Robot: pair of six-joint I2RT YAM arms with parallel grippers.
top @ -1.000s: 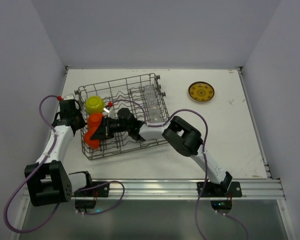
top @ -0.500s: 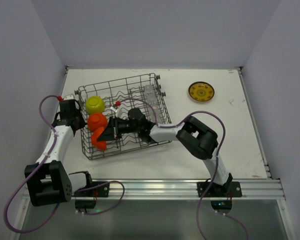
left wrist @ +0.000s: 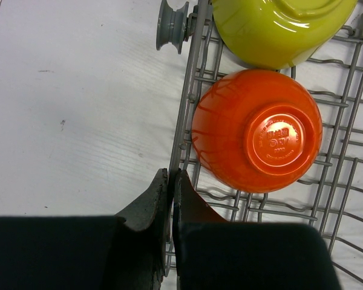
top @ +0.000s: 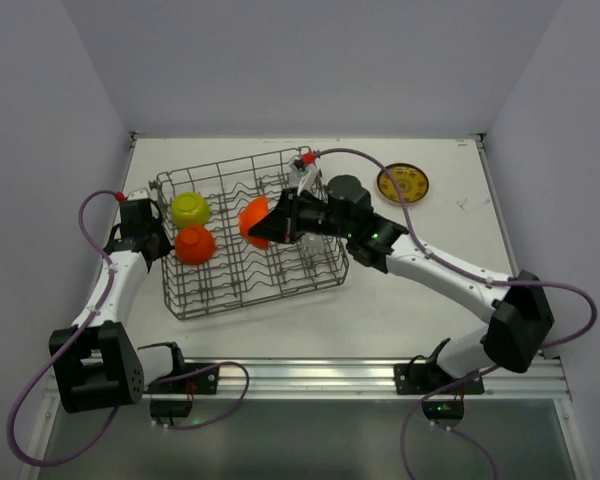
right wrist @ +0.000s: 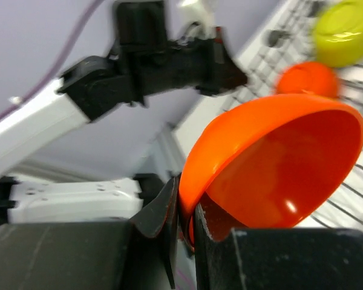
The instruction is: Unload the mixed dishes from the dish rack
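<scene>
My right gripper has the held orange bowl (top: 253, 220) clear above the rack, so it should keep going to the free spot near the brown-gold plate and let go of the bowl there.
The grey wire dish rack (top: 260, 290) stands left of centre on the table. An orange bowl (top: 252, 221) hangs tilted above the rack's middle, with my right gripper (top: 272, 227) shut on its rim; up close the bowl (right wrist: 272, 169) opens toward the camera, its rim pinched in the gripper (right wrist: 185, 211). A second orange bowl (top: 194, 243) lies upside down in the rack's left part beside a lime-yellow bowl (top: 190, 208). My left gripper (left wrist: 171, 181) is shut on the rack's left rim wire (left wrist: 185, 109), next to that orange bowl (left wrist: 257, 130). The brown-gold plate (top: 402, 183) lies on the table.
A clear glass cup (top: 300, 183) shows in the rack's right column, partly behind my right arm. A grey roller (left wrist: 171, 18) sticks out from the rack's left side. White walls close in the table at the back and both sides.
My right gripper has lifted one orange bowl from the rack's front left, up and to the right, over the rack's middle. The other orange bowl stayed in the rack. The left arm has not moved.
</scene>
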